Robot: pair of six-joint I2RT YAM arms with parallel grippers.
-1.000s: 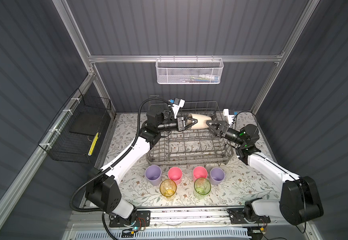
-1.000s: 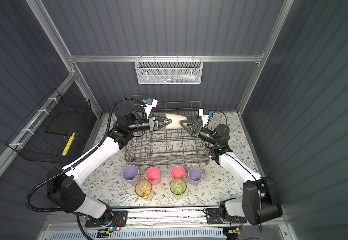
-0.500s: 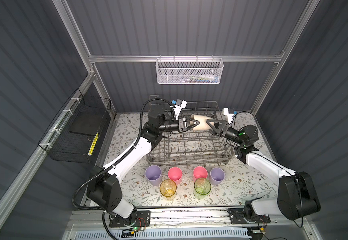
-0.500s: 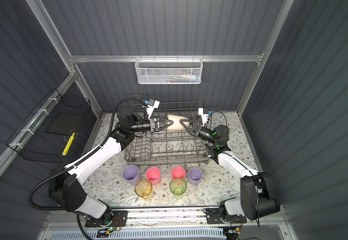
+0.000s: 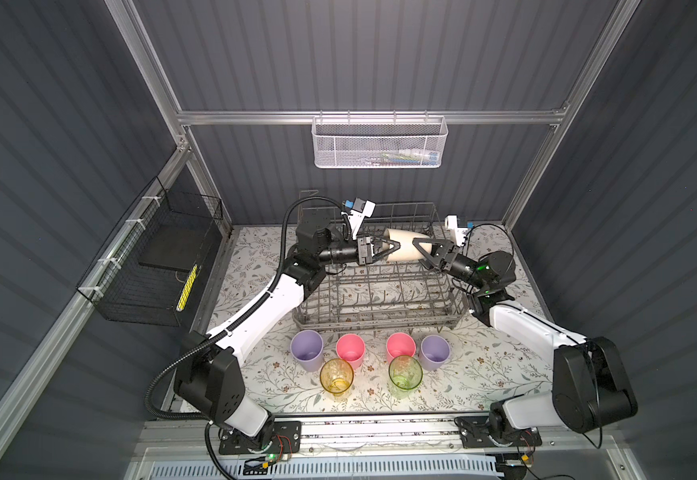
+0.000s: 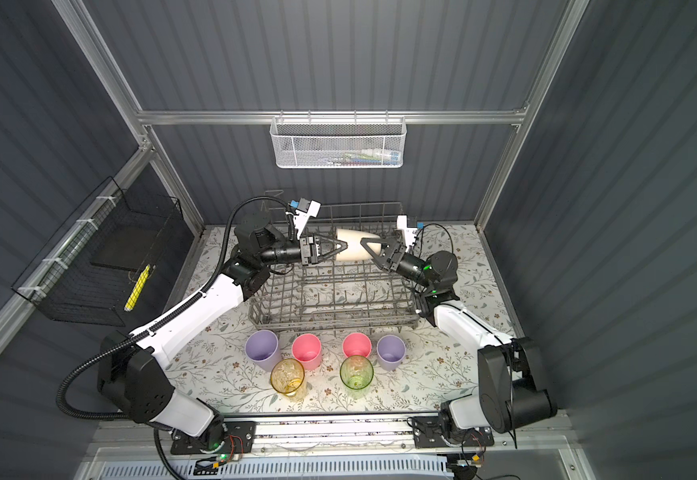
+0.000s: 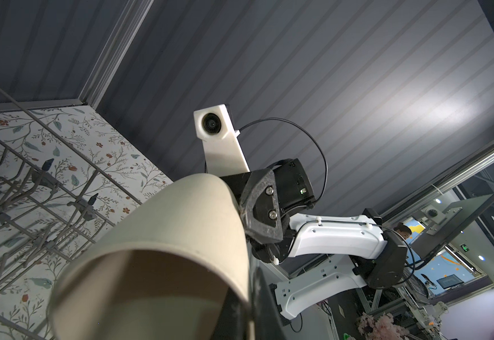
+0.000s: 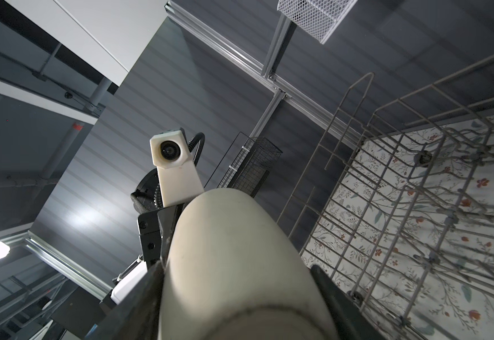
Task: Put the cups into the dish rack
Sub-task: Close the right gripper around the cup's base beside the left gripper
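Note:
The beige cup's rim (image 5: 389, 244) is pinched in my left gripper, so this gripper should open and move away before my right gripper turns the cup by its base (image 5: 426, 245) so the cup's opening points down.
A beige cup (image 5: 405, 249) (image 6: 353, 247) lies on its side in the air over the back of the grey wire dish rack (image 5: 380, 291) (image 6: 330, 299). My left gripper (image 5: 394, 247) (image 7: 248, 306) is shut on the cup's rim wall, one finger inside. My right gripper (image 5: 419, 251) (image 8: 237, 282) straddles the base end, its fingers against both sides. Standing upright on the table in front of the rack are two lilac cups (image 5: 306, 349) (image 5: 435, 352), two pink cups (image 5: 350, 350) (image 5: 401, 347), a clear yellow cup (image 5: 337, 377) and a clear green cup (image 5: 405, 374).
A white mesh basket (image 5: 378, 143) hangs on the back wall above the rack. A black wire basket (image 5: 155, 262) is fixed to the left wall. The table is covered in floral paper (image 5: 484, 374).
My right gripper has moved in over the cup's base end and its jaws have narrowed onto it. The left gripper has kept its grip on the rim.

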